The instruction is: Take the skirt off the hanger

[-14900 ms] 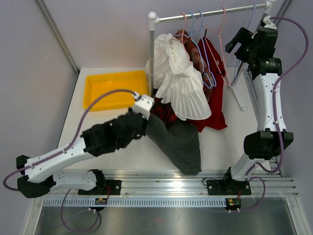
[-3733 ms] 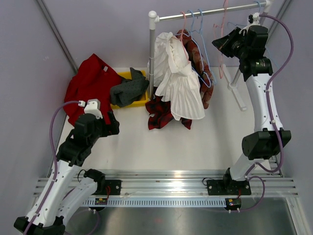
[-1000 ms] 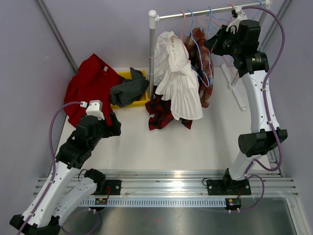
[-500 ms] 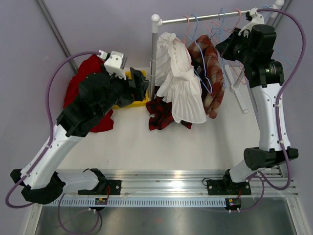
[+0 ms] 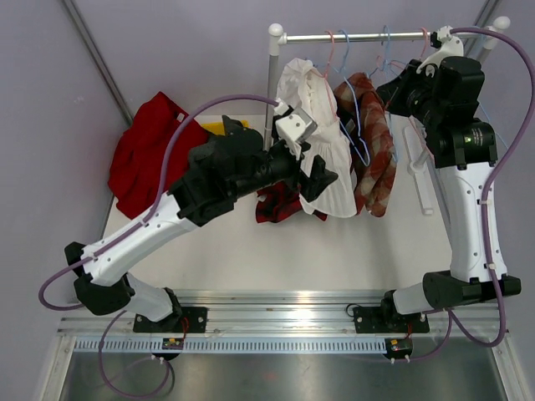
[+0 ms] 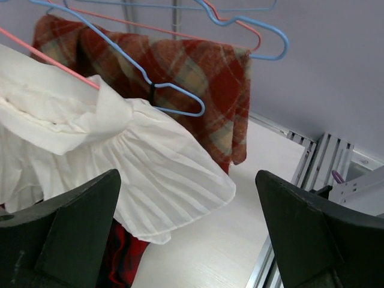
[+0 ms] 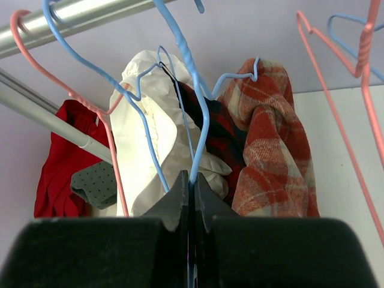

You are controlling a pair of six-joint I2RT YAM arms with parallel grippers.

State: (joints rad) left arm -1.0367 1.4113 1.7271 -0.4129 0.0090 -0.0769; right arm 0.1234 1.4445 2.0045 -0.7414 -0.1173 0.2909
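My gripper is about to pull the red-and-tan plaid cloth point(image 5: 378, 177), which has its top edge loosely draped point(image 6: 195, 45) along the hanger, so the cloth will slide off limply.
The skirt point(image 5: 322, 142), white and pleated, hangs from a pink hanger point(image 6: 60, 66) on the rail point(image 5: 359, 37). My left gripper point(image 5: 311, 171) is open right in front of the skirt's lower hem point(image 6: 180, 186), with nothing between its fingers point(image 6: 72, 228). My right gripper point(image 5: 399, 88) is up by the rail, shut on the wire of a blue hanger point(image 7: 201, 120). A red-and-tan plaid cloth point(image 7: 270, 138) hangs right of the skirt, draped on a blue hanger point(image 6: 174, 111).
A dark red plaid cloth point(image 5: 276, 205) lies on the table under the skirt. A red shirt point(image 5: 146, 159) and a grey dotted garment point(image 7: 96, 180) lie at the back left by the yellow tray point(image 5: 213, 127). Bare pink and blue hangers point(image 7: 354, 54) hang farther right.
My left arm has swung from the left side across to the skirt, gripper now open. The right gripper, the hanger and the rack have shifted slightly right.
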